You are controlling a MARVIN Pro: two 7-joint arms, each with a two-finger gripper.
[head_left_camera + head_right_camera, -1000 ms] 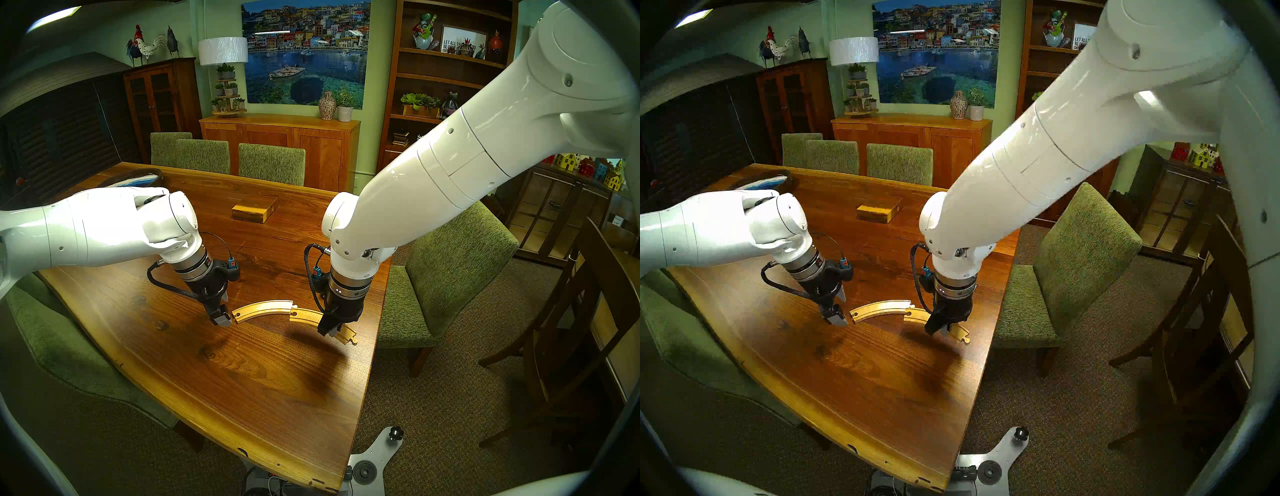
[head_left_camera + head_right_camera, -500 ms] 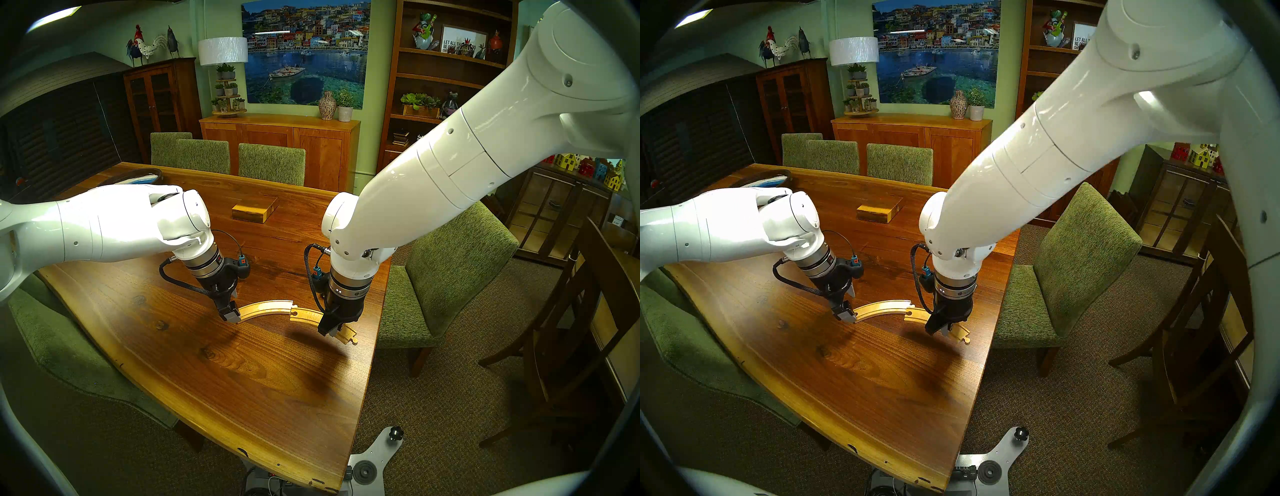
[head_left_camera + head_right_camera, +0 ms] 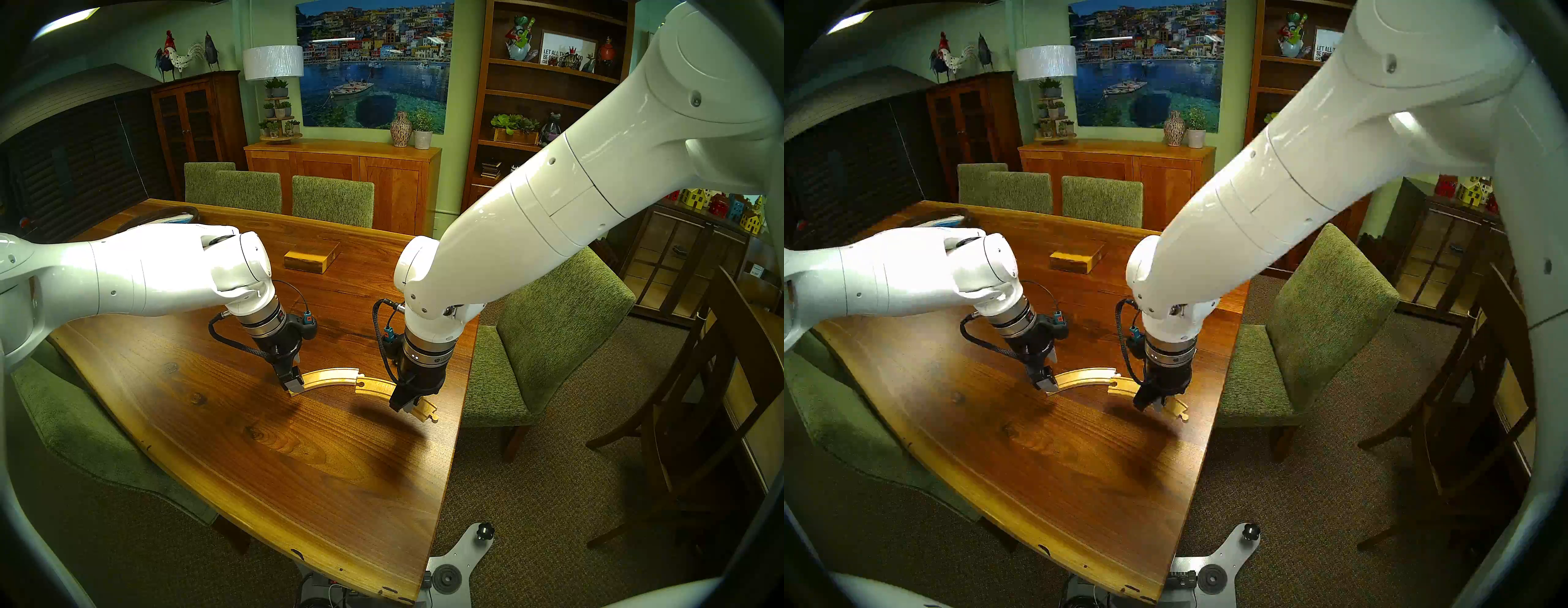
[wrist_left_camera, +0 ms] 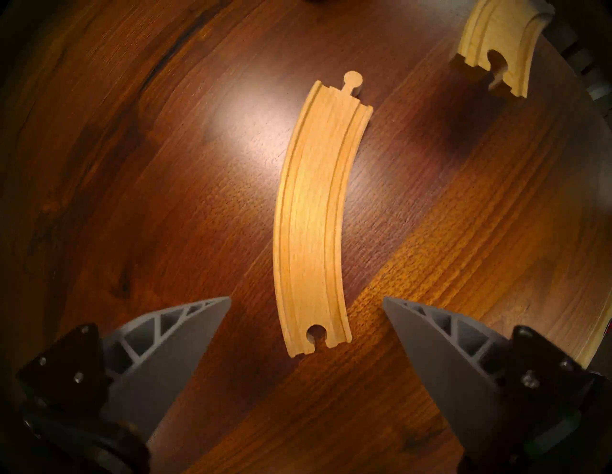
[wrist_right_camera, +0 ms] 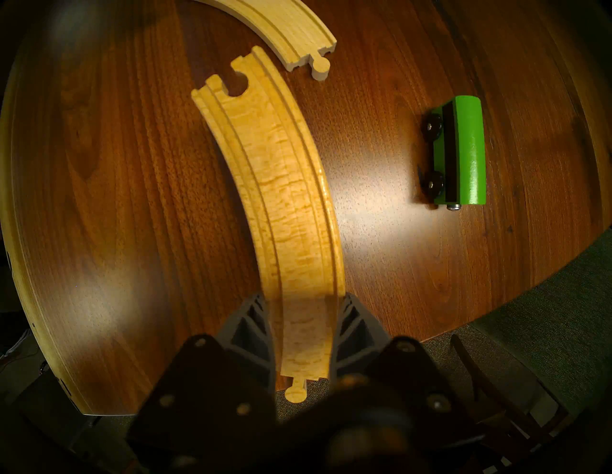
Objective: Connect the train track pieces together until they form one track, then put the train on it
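I expect the track piece in my right gripper [image 4: 506, 38] to catch on the peg [image 4: 352, 80] when I lower it, because the peg is wider than the socket's opening.
One curved pale train track piece lies on the table, and my right gripper holds another above it. The left piece [image 3: 329, 377] [image 4: 314, 212] has its round peg close beside the right piece's socket, offset and not joined. My left gripper [image 3: 295, 373] [image 4: 307, 299] is open, its fingers straddling the left piece's socket end without touching it. My right gripper [image 3: 409, 403] [image 5: 303, 298] is shut on the right piece [image 3: 377, 387] [image 5: 284, 185] near its peg end. The green train [image 5: 463, 149] sits on the table beside that piece, apart from it. The right arm hides the train in the head views.
A rectangular wooden box [image 3: 312, 259] lies at the table's far middle, and a dark bowl [image 3: 169, 214] at the far left. The table's right edge [image 3: 452, 420] runs just past the right gripper. Green chairs [image 3: 551, 322] surround the table.
My left arm has moved right, bringing its open fingers from beside the left piece's socket end to around it. The right arm and both pieces have stayed put.
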